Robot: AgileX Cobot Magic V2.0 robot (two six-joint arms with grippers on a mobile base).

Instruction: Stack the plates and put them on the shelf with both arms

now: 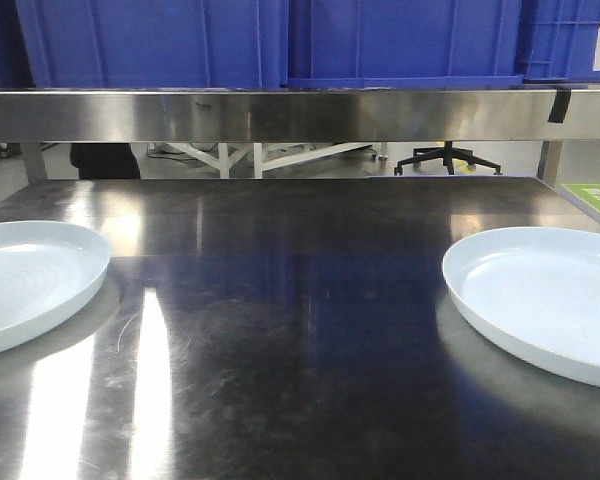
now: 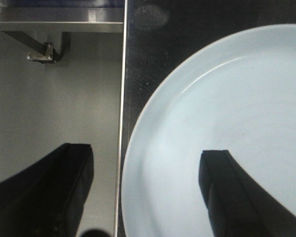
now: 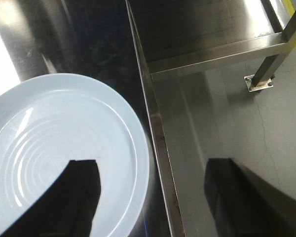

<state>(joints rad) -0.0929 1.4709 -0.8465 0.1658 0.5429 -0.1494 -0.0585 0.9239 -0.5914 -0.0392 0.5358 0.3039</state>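
Observation:
The plate's free side (image 1: pixel 92 264) will tip down when I lift and carry the plate, because my left gripper's fingers are on both sides of just the outer rim (image 2: pixel 130 170) of the wide plate.
Two pale bluish-white plates lie flat on the steel table (image 1: pixel 300 330): one plate (image 1: pixel 25 280) at the left edge, the other plate (image 1: pixel 550 300) at the right edge. Neither arm shows in the front view. In the left wrist view, my left gripper (image 2: pixel 145 170) is open above the left plate (image 2: pixel 227 118). One of its fingers (image 2: pixel 222 192) is over the plate and the other is beyond the table edge. My right gripper (image 3: pixel 155 185) is also open, straddling the right plate's (image 3: pixel 59 138) rim. Its left finger (image 3: pixel 81 197) is over that plate.
A steel shelf (image 1: pixel 280 115) runs across above the table's back, with blue bins (image 1: pixel 280 40) on it. A table post (image 3: pixel 276 54) stands on the floor to the right. An office chair base (image 1: pixel 445 158) is visible behind.

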